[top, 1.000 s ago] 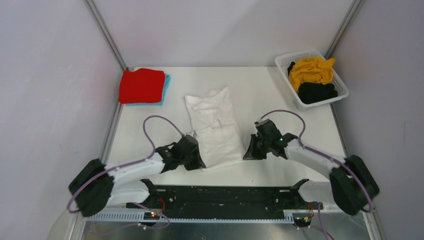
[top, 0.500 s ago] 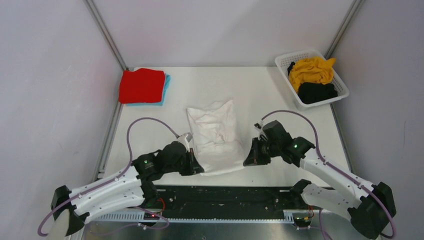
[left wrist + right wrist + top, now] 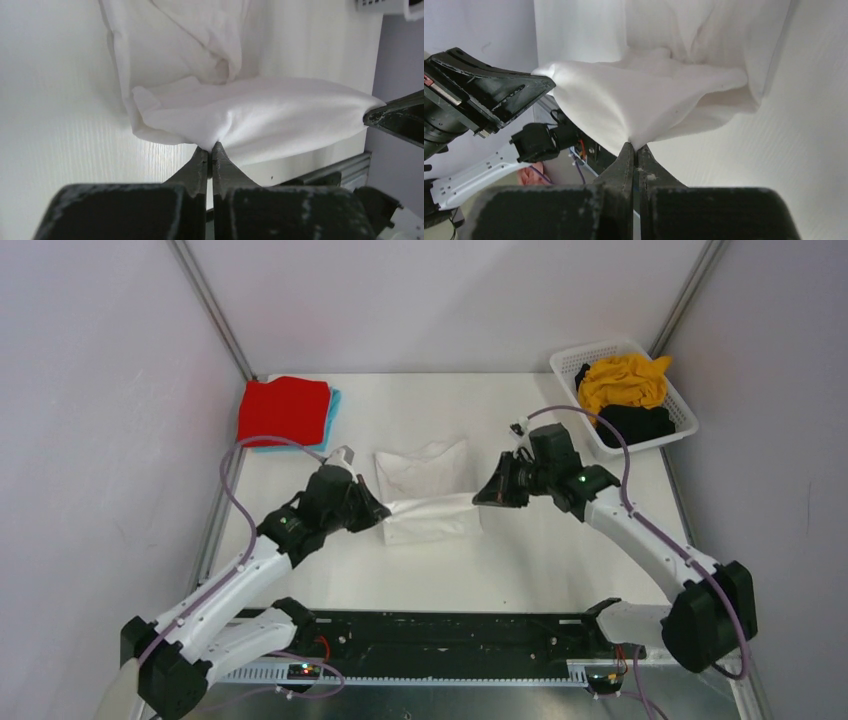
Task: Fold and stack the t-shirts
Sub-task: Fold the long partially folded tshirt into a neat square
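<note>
The white t-shirt's lifted hem (image 3: pixel 432 499) is stretched straight and runs parallel to the t-shirt's far edge (image 3: pixel 424 448). My right gripper should go on moving it until it reaches that edge before it lets go.
The white t-shirt (image 3: pixel 428 490) lies mid-table, its near hem lifted and stretched between both grippers above the rest of it. My left gripper (image 3: pixel 381 510) is shut on the hem's left corner; the pinch shows in the left wrist view (image 3: pixel 210 146). My right gripper (image 3: pixel 478 498) is shut on the right corner, as the right wrist view (image 3: pixel 634 145) shows. The white t-shirt (image 3: pixel 250 112) (image 3: pixel 644 100) sags between them. The folded red t-shirt (image 3: pixel 284 411) lies on the light blue t-shirt (image 3: pixel 333 405) at the back left. The mustard yellow t-shirt (image 3: pixel 622 378) and black t-shirt (image 3: pixel 634 424) lie crumpled in the basket.
The white slotted basket (image 3: pixel 566 362) stands at the back right corner. Grey walls with metal posts close in the table on three sides. The black arm rail (image 3: pixel 440 628) runs along the near edge.
Both grippers have lifted the white shirt's near hem from the table's front and carried it up and toward the back, over the rest of the shirt. The shirt now looks shorter.
</note>
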